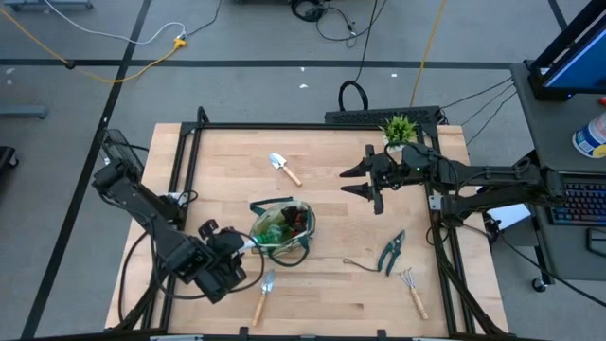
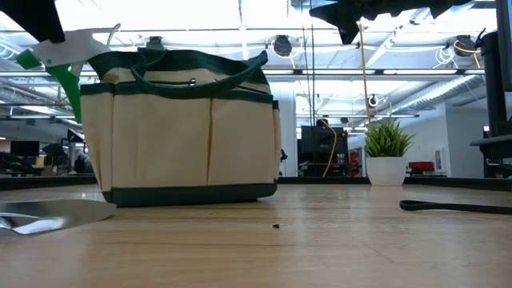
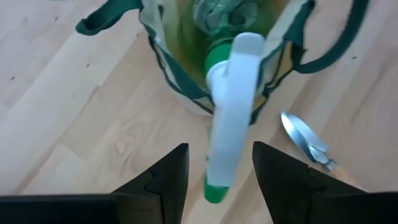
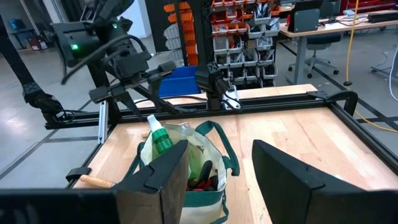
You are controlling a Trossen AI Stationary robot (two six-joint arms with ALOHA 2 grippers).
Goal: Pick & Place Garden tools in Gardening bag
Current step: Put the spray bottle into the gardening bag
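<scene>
The green spray bottle extends far beyond the bag's rim (image 1: 259,241), so its white nozzle (image 1: 249,245) will still poke out when the robot pushes the bottle in.
The beige gardening bag (image 1: 281,229) with green trim stands on the table near the middle. The green spray bottle (image 3: 231,106) leans out over the bag's rim, its body inside the bag and its white nozzle (image 1: 248,244) sticking out toward my left gripper. My left gripper (image 3: 217,155) is open, with a finger on either side of the nozzle and a gap showing on both sides. A red-and-black item (image 1: 296,220) lies inside the bag. My right gripper (image 1: 365,180) is open and empty, held above the table to the bag's far right.
A trowel (image 1: 284,168) lies beyond the bag and another trowel (image 1: 262,294) lies near the front edge. The teal shears (image 1: 391,251) and a fork-rake (image 1: 412,289) lie at the front right. A small potted plant (image 1: 399,128) stands at the far edge.
</scene>
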